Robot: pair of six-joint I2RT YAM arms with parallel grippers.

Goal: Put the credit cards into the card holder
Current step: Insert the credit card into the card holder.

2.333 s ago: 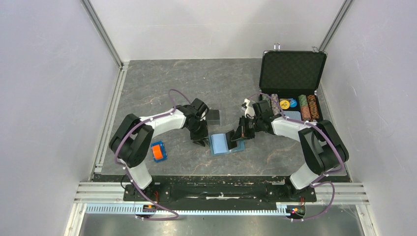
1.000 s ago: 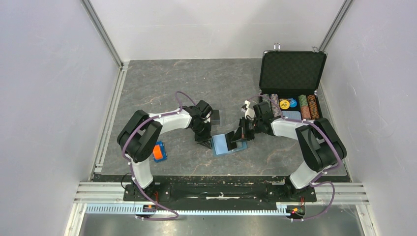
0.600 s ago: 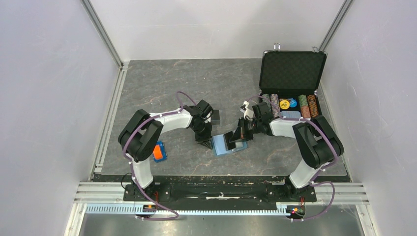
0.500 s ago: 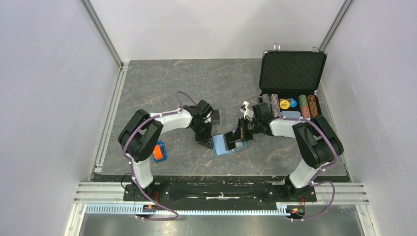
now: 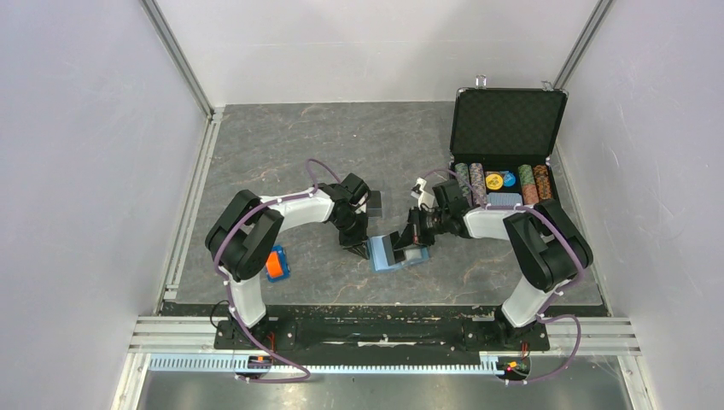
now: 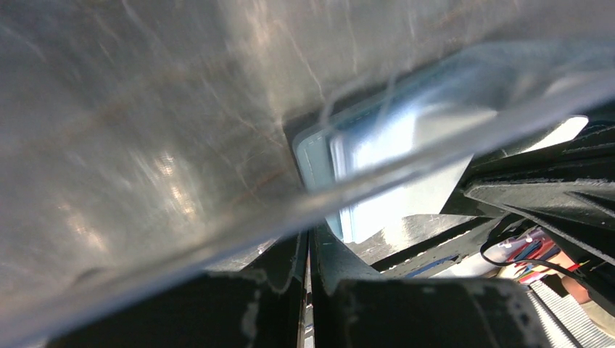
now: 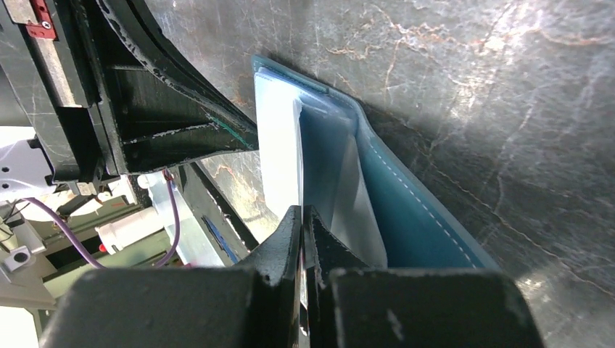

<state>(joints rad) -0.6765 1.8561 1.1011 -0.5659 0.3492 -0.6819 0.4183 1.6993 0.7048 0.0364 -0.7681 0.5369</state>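
Observation:
The credit card stands steeply with its far end at the pocket (image 7: pixel 298 110), so the robot's right gripper should open, lay the card down flatter and work its exposed edge (image 7: pixel 300 194) in.
The teal-blue card holder (image 5: pixel 386 253) lies open on the table between the arms, its lighter blue pockets up. It also shows in the right wrist view (image 7: pixel 410 210) and the left wrist view (image 6: pixel 370 141). My right gripper (image 5: pixel 411 232) (image 7: pixel 302 216) is shut on a thin credit card (image 5: pixel 399 243), held edge-on. The card's far end (image 7: pixel 278 156) sits at the holder's pockets. My left gripper (image 5: pixel 353 243) (image 6: pixel 307 243) is shut, its tips at the holder's left edge. I cannot tell whether it grips the holder. A blue deck of cards also shows in the chip case.
A clear plastic tray (image 5: pixel 371 202) stands right behind the left gripper and blurs much of the left wrist view (image 6: pixel 181 239). An orange-and-blue block (image 5: pixel 274 263) lies by the left arm. The open black chip case (image 5: pixel 508 154) stands at the back right.
The left gripper moved right to the holder's left edge and then stayed. The right gripper has shifted left and down with the card, bringing it lower into the holder.

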